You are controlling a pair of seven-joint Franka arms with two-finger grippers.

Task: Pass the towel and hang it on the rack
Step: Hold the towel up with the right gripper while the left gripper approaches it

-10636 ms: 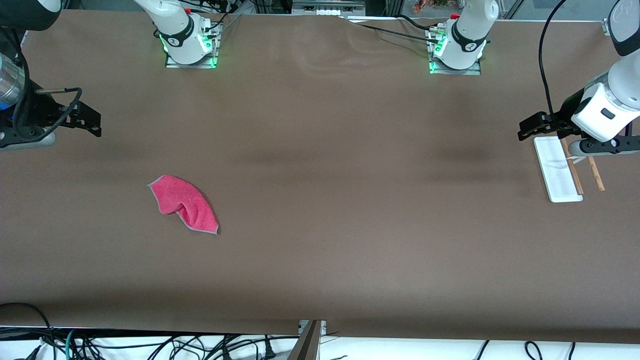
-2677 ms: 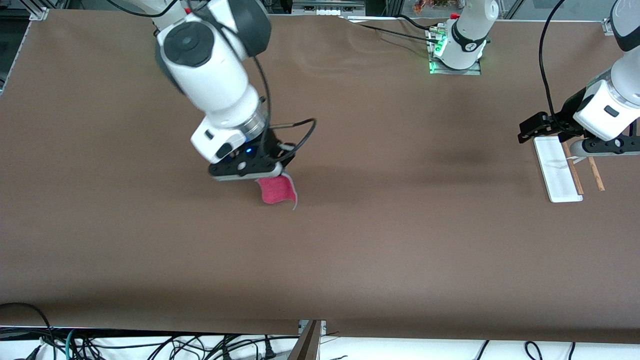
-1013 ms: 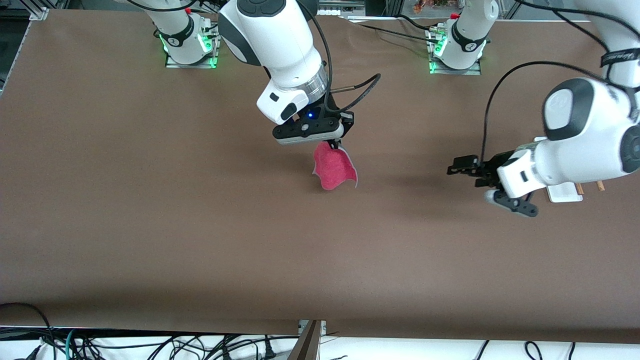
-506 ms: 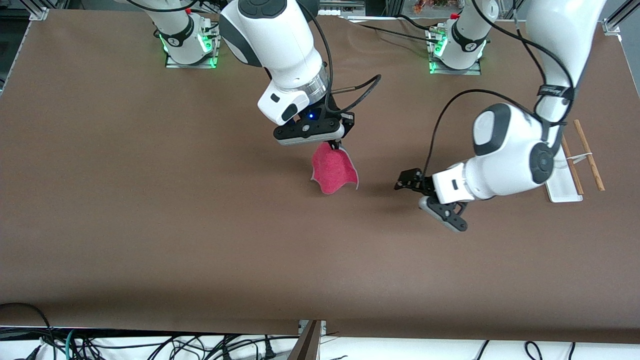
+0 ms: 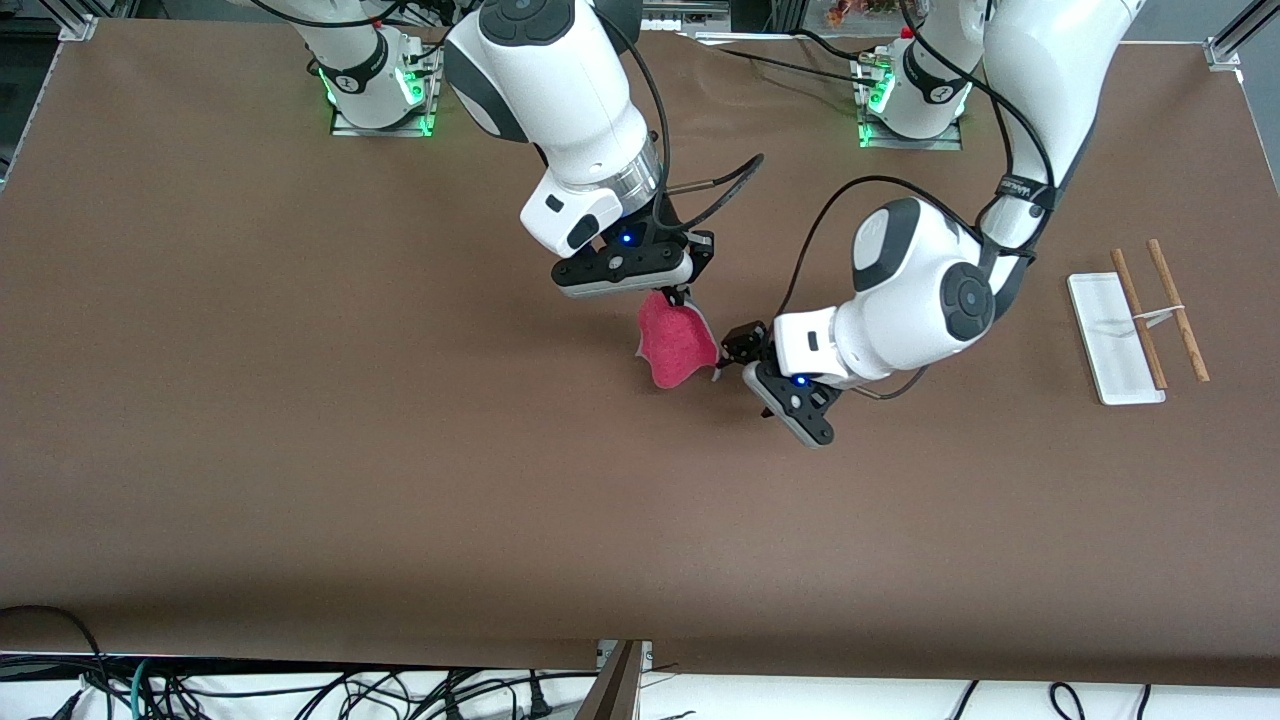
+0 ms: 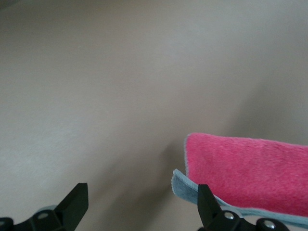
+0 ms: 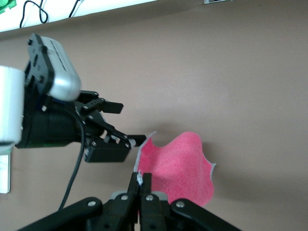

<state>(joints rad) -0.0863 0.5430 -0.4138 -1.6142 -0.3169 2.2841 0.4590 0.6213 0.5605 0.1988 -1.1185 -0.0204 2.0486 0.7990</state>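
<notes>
The pink towel's grey corner [image 6: 181, 186] only just reaches past one finger of my left gripper. Next, I turn and move those fingers around the towel's loose end [image 6: 190, 163] before I close them.
The pink towel [image 5: 676, 345] hangs over the middle of the table from my right gripper [image 5: 672, 298], which is shut on its top edge. The right wrist view shows those fingers pinched on the grey edging [image 7: 140, 180], with the towel [image 7: 179, 168] drooping below. My left gripper [image 5: 741, 356] is open, level with the towel and right beside its free edge. In the left wrist view the towel [image 6: 250, 173] hangs next to one finger [image 6: 206, 204], its grey corner just inside the open jaws of the left gripper [image 6: 142, 207]. The rack [image 5: 1113, 340] stands at the left arm's end of the table.
The rack's two brown rods [image 5: 1160, 312] lie side by side over its white base. The brown table [image 5: 400, 480] stretches wide toward the front camera. Cables [image 5: 300, 690] hang below its front edge.
My left arm has swung from near the rack toward the middle, bringing its open gripper up beside the towel. The right gripper has closed on the towel and moved a long way, to the middle.
</notes>
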